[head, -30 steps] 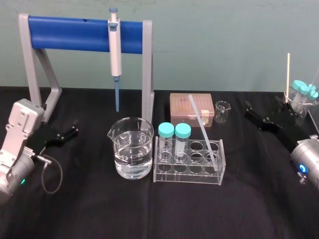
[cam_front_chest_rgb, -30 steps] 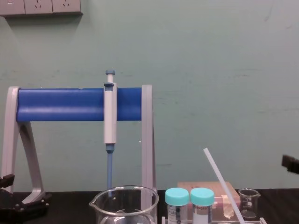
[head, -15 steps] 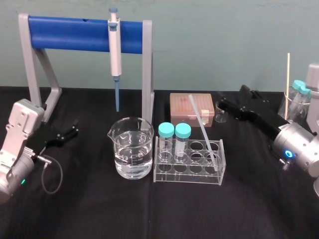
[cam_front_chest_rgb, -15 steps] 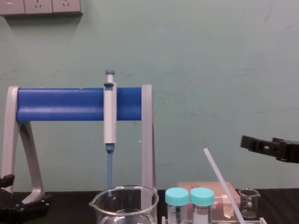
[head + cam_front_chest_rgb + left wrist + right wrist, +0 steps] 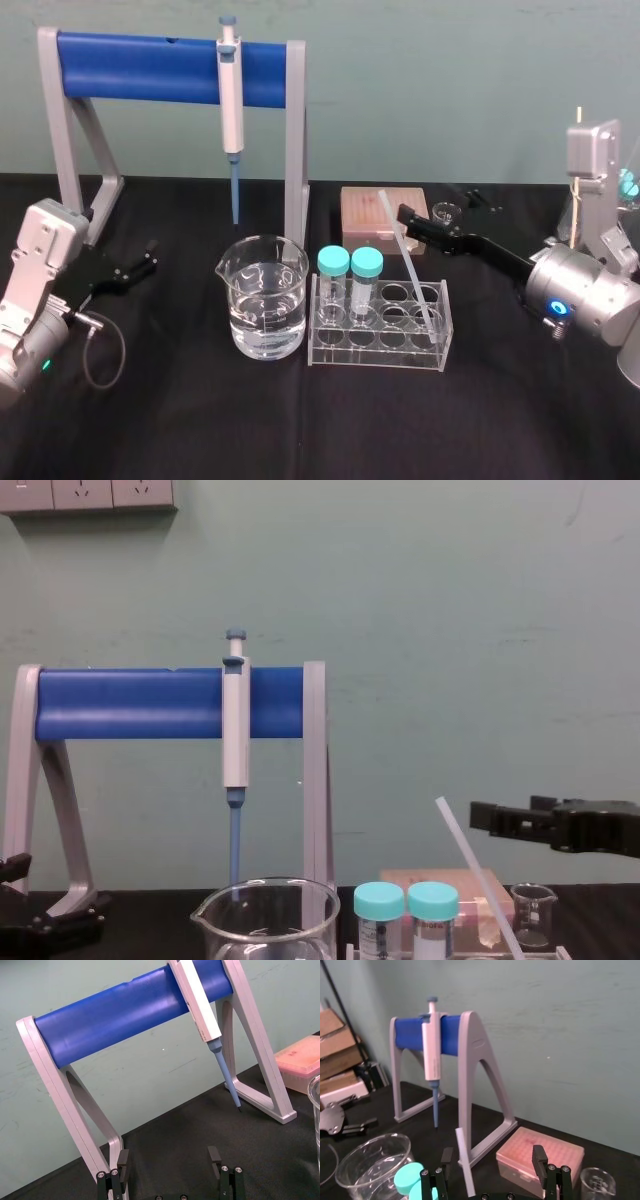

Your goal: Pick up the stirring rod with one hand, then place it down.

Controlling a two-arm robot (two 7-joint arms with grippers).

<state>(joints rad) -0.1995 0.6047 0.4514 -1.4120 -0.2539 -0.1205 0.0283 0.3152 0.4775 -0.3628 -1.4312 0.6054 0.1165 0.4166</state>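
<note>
The stirring rod (image 5: 475, 866) is leaning loosely at a slant in the clear tube rack (image 5: 518, 953), so it will slide up and out freely when I raise it.
The stirring rod (image 5: 405, 255) is a thin translucent-white stick leaning tilted in the clear tube rack (image 5: 378, 345), its upper end over the pink box. In the chest view the stirring rod (image 5: 478, 875) slants up to the left. My right gripper (image 5: 440, 210) hangs open in the air just right of the rod's upper end, not touching it. In the right wrist view the right gripper (image 5: 492, 1155) has nothing between its fingers. My left gripper (image 5: 145, 262) rests open at the far left by the stand's foot; the left gripper (image 5: 169, 1156) holds nothing.
A beaker of water (image 5: 264, 296) stands left of the rack, which holds two teal-capped tubes (image 5: 350, 265). Behind are the pink tip box (image 5: 385, 212), a tiny beaker (image 5: 447, 212) and the pipette (image 5: 230, 95) on its blue-barred stand (image 5: 140, 68). Capped vials (image 5: 628, 185) sit far right.
My right arm has swung in from the far right and risen, bringing its open gripper close to the rod's upper end. The left arm and the rod have not moved.
</note>
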